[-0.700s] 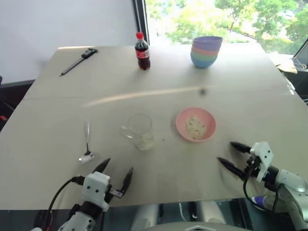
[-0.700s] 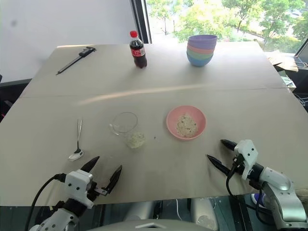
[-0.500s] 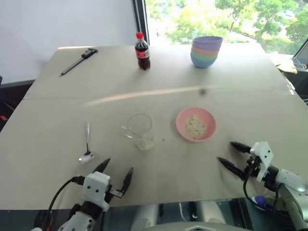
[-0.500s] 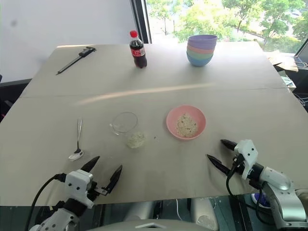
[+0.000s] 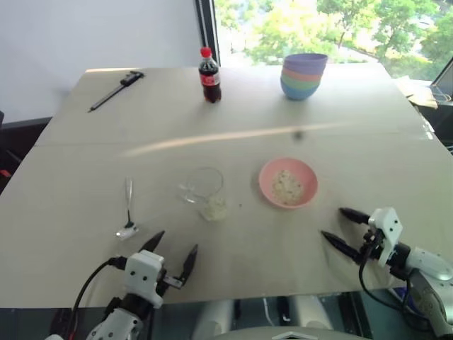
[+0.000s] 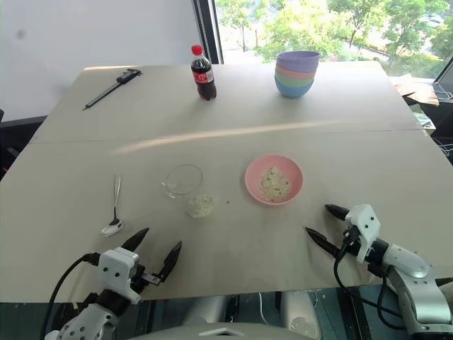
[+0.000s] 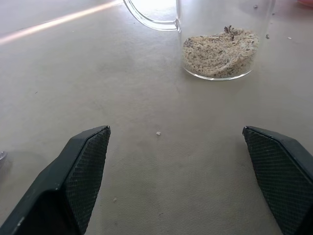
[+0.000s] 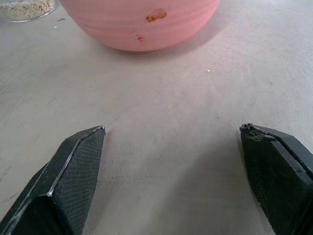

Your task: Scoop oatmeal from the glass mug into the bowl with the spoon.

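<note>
My gripper will lower the spoon into the open glass mug (image 5: 206, 193). The spoon's long handle (image 5: 129, 194) reaches farther than the mug, so the spoon will stay propped with its handle above the mug's rim.
The glass mug (image 5: 204, 185) stands upright mid-table with oatmeal (image 7: 220, 51) in its bottom and its handle (image 7: 149, 19) to the left. To its right sits the pink bowl (image 5: 287, 183), holding a heap of oatmeal (image 5: 287, 186). The spoon (image 5: 128, 210) lies flat to the mug's left, its bowl end nearest me. My left gripper (image 5: 175, 244) hovers open and empty near the front edge, pointing toward the mug. My right gripper (image 5: 334, 223) is open and empty too, in front and to the right of the bowl (image 8: 142, 22), pointing at it.
At the table's far side stand a cola bottle (image 5: 208, 75) and a stack of coloured bowls (image 5: 304, 76), with a long caliper tool (image 5: 115, 90) at the far left. The table's front edge (image 5: 248, 294) runs just beneath both grippers.
</note>
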You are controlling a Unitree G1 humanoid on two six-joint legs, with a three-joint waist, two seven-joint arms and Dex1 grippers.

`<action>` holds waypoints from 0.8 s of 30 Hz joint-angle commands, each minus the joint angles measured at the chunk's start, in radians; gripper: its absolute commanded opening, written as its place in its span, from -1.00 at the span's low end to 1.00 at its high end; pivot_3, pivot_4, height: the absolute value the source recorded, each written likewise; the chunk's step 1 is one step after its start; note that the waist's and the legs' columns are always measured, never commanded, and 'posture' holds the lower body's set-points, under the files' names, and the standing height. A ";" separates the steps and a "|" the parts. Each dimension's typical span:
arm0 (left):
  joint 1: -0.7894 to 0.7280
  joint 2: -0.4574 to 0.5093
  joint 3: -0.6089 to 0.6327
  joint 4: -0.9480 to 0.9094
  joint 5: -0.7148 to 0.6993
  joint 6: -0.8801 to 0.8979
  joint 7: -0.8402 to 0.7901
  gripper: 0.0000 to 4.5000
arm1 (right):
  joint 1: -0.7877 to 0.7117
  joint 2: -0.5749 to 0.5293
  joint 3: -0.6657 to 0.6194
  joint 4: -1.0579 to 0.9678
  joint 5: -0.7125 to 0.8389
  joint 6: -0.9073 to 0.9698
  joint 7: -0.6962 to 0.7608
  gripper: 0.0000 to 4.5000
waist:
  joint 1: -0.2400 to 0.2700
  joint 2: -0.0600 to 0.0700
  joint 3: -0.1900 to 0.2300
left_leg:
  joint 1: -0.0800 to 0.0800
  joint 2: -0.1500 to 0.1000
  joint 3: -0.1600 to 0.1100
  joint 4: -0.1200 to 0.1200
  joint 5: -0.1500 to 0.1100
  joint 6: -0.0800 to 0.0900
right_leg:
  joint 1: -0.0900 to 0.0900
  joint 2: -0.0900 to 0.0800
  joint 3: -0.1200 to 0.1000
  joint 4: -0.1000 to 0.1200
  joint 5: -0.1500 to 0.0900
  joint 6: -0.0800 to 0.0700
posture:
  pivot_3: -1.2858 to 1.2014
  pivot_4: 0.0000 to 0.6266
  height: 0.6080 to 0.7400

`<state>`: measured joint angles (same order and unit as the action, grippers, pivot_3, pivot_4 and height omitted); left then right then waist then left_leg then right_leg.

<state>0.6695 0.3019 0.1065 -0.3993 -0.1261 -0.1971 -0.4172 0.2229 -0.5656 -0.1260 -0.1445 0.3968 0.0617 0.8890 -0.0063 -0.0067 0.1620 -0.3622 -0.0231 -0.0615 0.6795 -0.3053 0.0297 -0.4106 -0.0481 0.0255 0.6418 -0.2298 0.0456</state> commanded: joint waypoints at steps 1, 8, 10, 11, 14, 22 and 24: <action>0.012 0.000 -0.013 0.003 0.001 0.018 -0.001 1.00 | -0.008 -0.013 -0.020 -0.004 0.005 -0.016 0.015 0.98 | 0.000 0.000 0.000 | 0.000 0.000 0.000 0.000 0.000 0.000 | 0.000 0.000 0.000 0.000 0.000 0.000 | 0.03 -0.52 1.00; 0.009 -0.008 -0.002 -0.038 -0.034 0.056 0.010 1.00 | -0.023 -0.032 -0.006 -0.011 0.014 -0.006 0.056 0.98 | 0.000 0.000 0.000 | 0.000 0.000 0.000 0.000 0.000 0.000 | 0.000 0.000 0.000 0.000 0.000 0.000 | 0.03 -0.52 1.00; 0.009 -0.011 0.003 -0.047 -0.042 0.077 0.016 1.00 | -0.024 -0.047 0.001 -0.016 0.015 -0.003 0.082 0.98 | 0.000 0.000 0.001 | 0.000 0.000 0.000 0.000 0.000 0.000 | 0.000 0.000 0.000 0.000 0.000 0.000 | 0.03 -0.52 1.00; 0.009 -0.011 0.006 -0.050 -0.044 0.083 0.016 1.00 | -0.024 -0.055 0.004 -0.023 0.019 0.004 0.094 0.98 | 0.000 0.000 0.001 | 0.000 0.000 0.000 0.000 0.000 0.000 | 0.000 0.000 0.000 0.000 0.000 0.000 | 0.03 -0.52 1.00; 0.007 -0.007 0.023 -0.085 -0.061 0.121 0.023 1.00 | -0.023 -0.091 0.012 -0.080 0.058 0.050 0.144 0.98 | -0.001 0.000 0.001 | 0.000 0.000 0.000 0.000 0.000 0.000 | 0.000 0.000 0.000 0.000 0.000 0.000 | 0.03 -0.52 1.00; -0.007 -0.043 0.120 -0.308 -0.136 0.301 0.139 1.00 | -0.057 -0.208 0.021 -0.347 0.193 0.186 0.218 0.98 | -0.001 -0.005 0.006 | -0.001 0.001 -0.001 0.000 0.000 0.000 | 0.000 0.001 -0.001 0.000 0.001 0.001 | 0.03 -0.52 1.00; -0.043 -0.032 0.160 -0.328 -0.134 0.342 0.165 1.00 | -0.088 -0.224 0.030 -0.413 0.234 0.223 0.219 0.98 | 0.000 -0.005 0.006 | -0.001 0.001 -0.001 0.000 0.000 0.000 | -0.001 0.001 -0.001 0.000 0.001 0.002 | 0.03 -0.52 1.00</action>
<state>0.6417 0.2584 0.2206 -0.6735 -0.2480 0.1168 -0.2799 0.1565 -0.7741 -0.0900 -0.4729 0.5725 0.2554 1.1004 -0.0059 -0.0115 0.1679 -0.3633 -0.0221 -0.0631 0.6797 -0.3053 0.0296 -0.4111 -0.0469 0.0244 0.6419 -0.2284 0.0478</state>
